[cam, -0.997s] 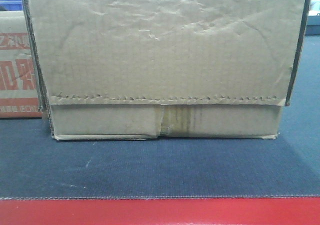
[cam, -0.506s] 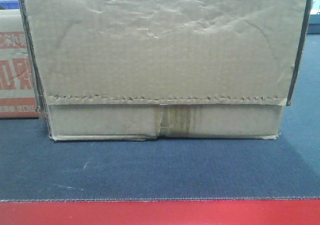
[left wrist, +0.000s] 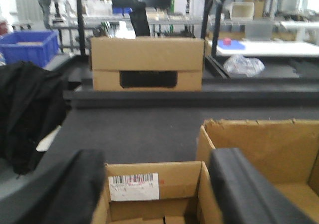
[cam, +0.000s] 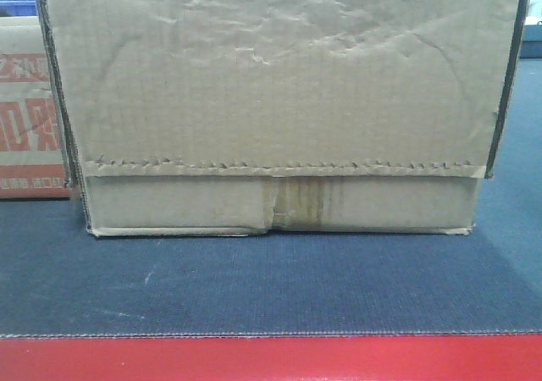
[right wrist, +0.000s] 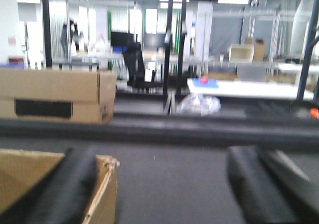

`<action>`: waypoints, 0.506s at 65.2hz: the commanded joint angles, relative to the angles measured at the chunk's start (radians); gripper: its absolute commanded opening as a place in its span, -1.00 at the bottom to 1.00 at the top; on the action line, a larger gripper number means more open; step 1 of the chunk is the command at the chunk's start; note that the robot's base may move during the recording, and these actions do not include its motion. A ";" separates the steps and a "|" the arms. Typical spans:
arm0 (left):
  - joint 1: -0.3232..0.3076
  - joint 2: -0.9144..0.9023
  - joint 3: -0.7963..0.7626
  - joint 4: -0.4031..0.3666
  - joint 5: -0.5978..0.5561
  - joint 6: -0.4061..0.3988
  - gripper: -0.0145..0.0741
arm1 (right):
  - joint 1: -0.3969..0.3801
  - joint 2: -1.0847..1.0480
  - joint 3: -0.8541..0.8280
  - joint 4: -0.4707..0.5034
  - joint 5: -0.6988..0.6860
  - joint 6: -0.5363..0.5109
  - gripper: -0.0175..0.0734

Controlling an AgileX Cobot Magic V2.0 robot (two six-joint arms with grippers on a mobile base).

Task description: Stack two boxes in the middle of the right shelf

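The robot can expect the small open box [left wrist: 153,186] to fit inside the larger open box when the gripper lowers it in, because the larger open box has a wide opening [left wrist: 266,157].
A plain brown box [cam: 279,102] with a wrinkled face, a serrated flap and a tape strip fills the front view, standing on a dark mat [cam: 271,288]. My left gripper [left wrist: 157,194] is open, its dark padded fingers [left wrist: 75,189] either side of a small open box [left wrist: 177,176] with a barcode label. A larger open box [left wrist: 264,144] stands touching its right side. My right gripper [right wrist: 159,194] is open over bare mat, its left finger [right wrist: 70,184] above the corner of an open box [right wrist: 20,179]. Metal shelving is in view far off.
A box with red print [cam: 30,118] stands left of the plain one, below a blue bin [cam: 19,5]. The table's red edge [cam: 271,360] runs along the front. Farther off are a closed box with a handle slot [left wrist: 147,55], a blue bin [left wrist: 27,45] and black cloth [left wrist: 27,114].
The front view swayed slightly left and back; the plain box stands in the same place on the mat.
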 commanded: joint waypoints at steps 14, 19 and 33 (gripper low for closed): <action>-0.038 0.205 -0.060 0.023 0.133 0.003 0.52 | 0.002 0.143 -0.011 -0.001 0.008 -0.002 0.64; -0.031 0.299 -0.128 0.020 0.224 0.003 0.51 | 0.014 0.158 -0.011 0.001 0.004 -0.002 0.64; 0.019 0.601 -0.405 0.018 0.509 0.011 0.52 | 0.032 0.183 -0.011 0.001 -0.003 -0.002 0.64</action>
